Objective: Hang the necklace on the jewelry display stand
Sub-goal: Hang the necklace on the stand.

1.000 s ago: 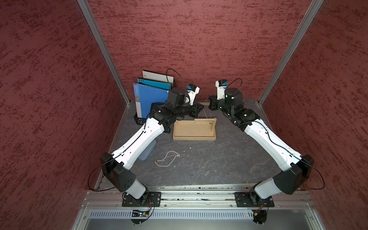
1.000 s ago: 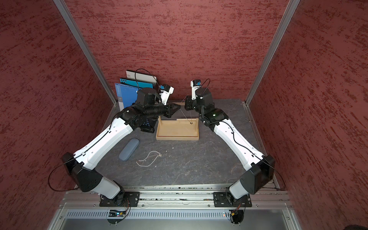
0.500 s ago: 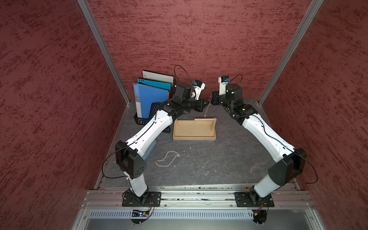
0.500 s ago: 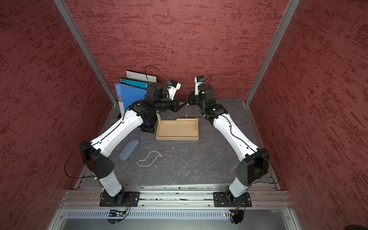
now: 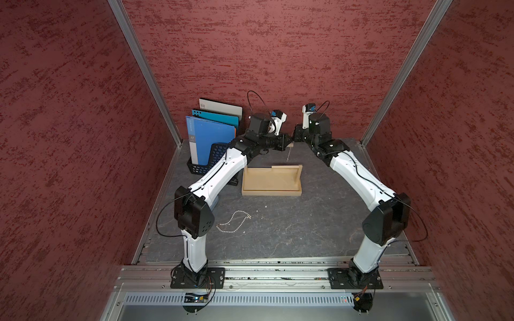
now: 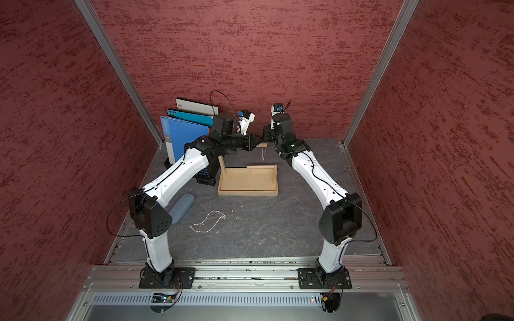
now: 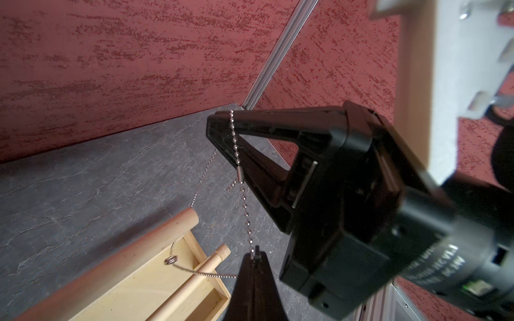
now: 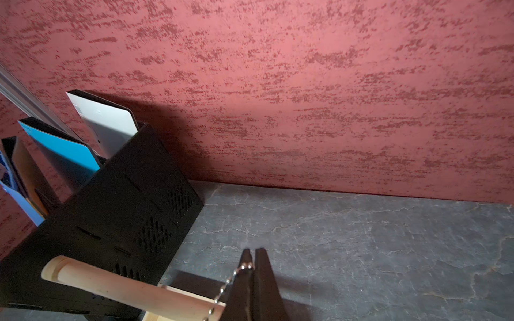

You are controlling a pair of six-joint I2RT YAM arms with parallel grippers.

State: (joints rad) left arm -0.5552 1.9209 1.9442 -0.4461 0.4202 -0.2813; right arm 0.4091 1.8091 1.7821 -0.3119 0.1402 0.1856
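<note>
The silver chain runs under the crossbar end [image 7: 187, 218], so my right gripper should go on carrying it along the crossbar until it hangs near the post [image 6: 222, 163], and then let go.
A thin silver ball-chain necklace [image 7: 244, 200] is stretched between my two grippers above the back of the pale wooden jewelry display stand [image 5: 271, 192] [image 6: 247, 192]. My left gripper [image 7: 254, 254] [image 5: 288, 140] [image 6: 257, 141] is shut on the chain. Past its tips the chain hangs in a loop with a small ring [image 7: 171, 259] on it, running back up to my right gripper. My right gripper [image 8: 250, 264] [image 7: 219, 122] [image 5: 295, 136] [image 6: 264, 136] is shut on the chain too. The crossbar end [image 7: 180, 225] [image 8: 83, 275] lies just beside and below both grippers, the lower rail [image 7: 219, 253] under it. The chain loop [image 5: 288, 154] [image 6: 263, 154] dangles behind the stand.
A pale beaded necklace [image 5: 235, 222] [image 6: 208, 222] lies loose on the grey table in front of the stand. A black mesh file rack [image 5: 211, 158] [image 8: 111, 208] with blue folders [image 6: 183, 139] stands at the back left. A blue-grey case [image 6: 182, 207] lies beside the left arm. Red walls stand close behind.
Both arms have reached farther back towards the rear wall, carrying the chain. The left gripper has come closer to the right one. The beaded necklace on the table has not moved.
</note>
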